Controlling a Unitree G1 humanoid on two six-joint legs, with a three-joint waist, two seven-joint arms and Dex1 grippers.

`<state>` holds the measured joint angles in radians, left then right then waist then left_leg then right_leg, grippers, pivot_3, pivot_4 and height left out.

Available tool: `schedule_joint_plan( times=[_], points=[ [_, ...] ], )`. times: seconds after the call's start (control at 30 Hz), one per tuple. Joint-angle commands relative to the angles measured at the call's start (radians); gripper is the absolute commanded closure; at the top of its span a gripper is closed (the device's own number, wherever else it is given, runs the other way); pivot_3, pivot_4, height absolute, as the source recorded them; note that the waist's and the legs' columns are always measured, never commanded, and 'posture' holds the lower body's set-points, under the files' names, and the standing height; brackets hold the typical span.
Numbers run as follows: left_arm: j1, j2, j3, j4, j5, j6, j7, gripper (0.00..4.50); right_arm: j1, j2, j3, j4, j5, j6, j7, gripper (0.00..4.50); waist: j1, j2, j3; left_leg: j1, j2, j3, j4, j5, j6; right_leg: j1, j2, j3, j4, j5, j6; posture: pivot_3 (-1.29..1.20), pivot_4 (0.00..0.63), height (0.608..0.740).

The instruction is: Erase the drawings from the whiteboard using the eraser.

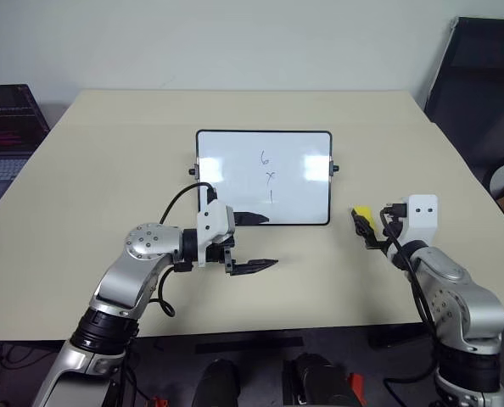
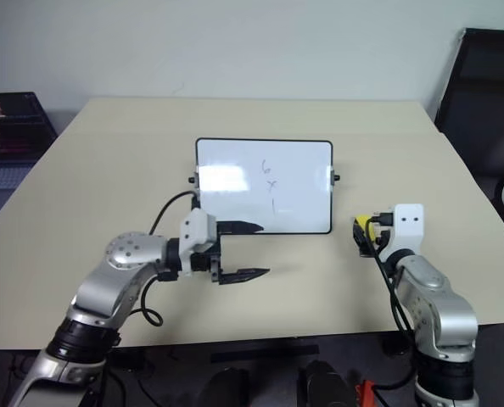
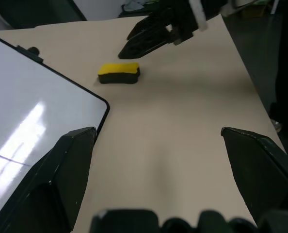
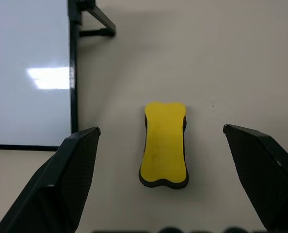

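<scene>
The yellow eraser (image 4: 164, 143) is lying lengthwise between the open fingers, clear of the whiteboard. My right gripper should carry on going down until its fingers are on both sides of the eraser's narrow waist (image 4: 165, 141), and then close.
The whiteboard (image 1: 226, 191) stands propped up in the middle of the table, with the drawings (image 1: 268, 178), three small dark marks in a column, near its centre. The yellow eraser (image 1: 363, 214) lies on the table just right of the board's near right corner. My right gripper (image 4: 161, 128) is open and hovers over the eraser (image 4: 164, 144), one finger on each side, not touching it. My left gripper (image 1: 265, 242) is open at the board's near edge and points right toward the eraser (image 3: 119, 73), with nothing between its fingers.
The beige table (image 1: 108, 170) has bare room all around the board. A laptop (image 1: 6, 127) sits beyond the table's left edge. A black chair (image 1: 477, 85) stands at the far right. The board's knob (image 1: 334, 168) sticks out of its side edge.
</scene>
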<state>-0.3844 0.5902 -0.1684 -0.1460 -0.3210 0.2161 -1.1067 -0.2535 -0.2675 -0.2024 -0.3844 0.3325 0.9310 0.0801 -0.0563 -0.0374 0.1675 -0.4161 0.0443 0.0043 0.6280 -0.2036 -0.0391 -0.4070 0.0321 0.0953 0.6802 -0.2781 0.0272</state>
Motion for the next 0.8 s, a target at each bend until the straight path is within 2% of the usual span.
schedule_joint_plan(
  times=[0.03, 0.33, 0.8],
  points=[
    [-0.003, 0.007, -0.008, -0.025, 0.009, -0.029, -0.017, 0.00, -0.051, -0.001, 0.002, 0.049, -0.019, -0.040, -0.001, 0.05, 0.000, 0.000, 0.000, 0.000, 0.000, 0.000, 0.000, 0.000, 0.000, 0.000, 0.000, 0.000, 0.000, 0.000, 0.000, 0.00, 0.150, 0.740],
    [-0.007, 0.007, 0.029, -0.014, 0.017, -0.039, 0.004, 0.00, -0.130, -0.008, 0.031, 0.220, -0.061, -0.126, 0.027, 0.05, 0.000, 0.000, 0.000, 0.000, 0.000, 0.000, 0.000, 0.000, 0.000, 0.000, 0.000, 0.000, 0.000, 0.000, 0.000, 0.00, 0.150, 0.740],
    [-0.055, 0.006, 0.037, 0.044, 0.035, -0.056, 0.018, 0.00, -0.145, -0.009, 0.033, 0.339, -0.089, -0.185, 0.044, 0.05, 0.000, 0.000, 0.000, 0.000, 0.000, 0.000, 0.000, 0.000, 0.000, 0.000, 0.000, 0.000, 0.000, 0.000, 0.000, 0.00, 0.150, 0.740]
  ],
)
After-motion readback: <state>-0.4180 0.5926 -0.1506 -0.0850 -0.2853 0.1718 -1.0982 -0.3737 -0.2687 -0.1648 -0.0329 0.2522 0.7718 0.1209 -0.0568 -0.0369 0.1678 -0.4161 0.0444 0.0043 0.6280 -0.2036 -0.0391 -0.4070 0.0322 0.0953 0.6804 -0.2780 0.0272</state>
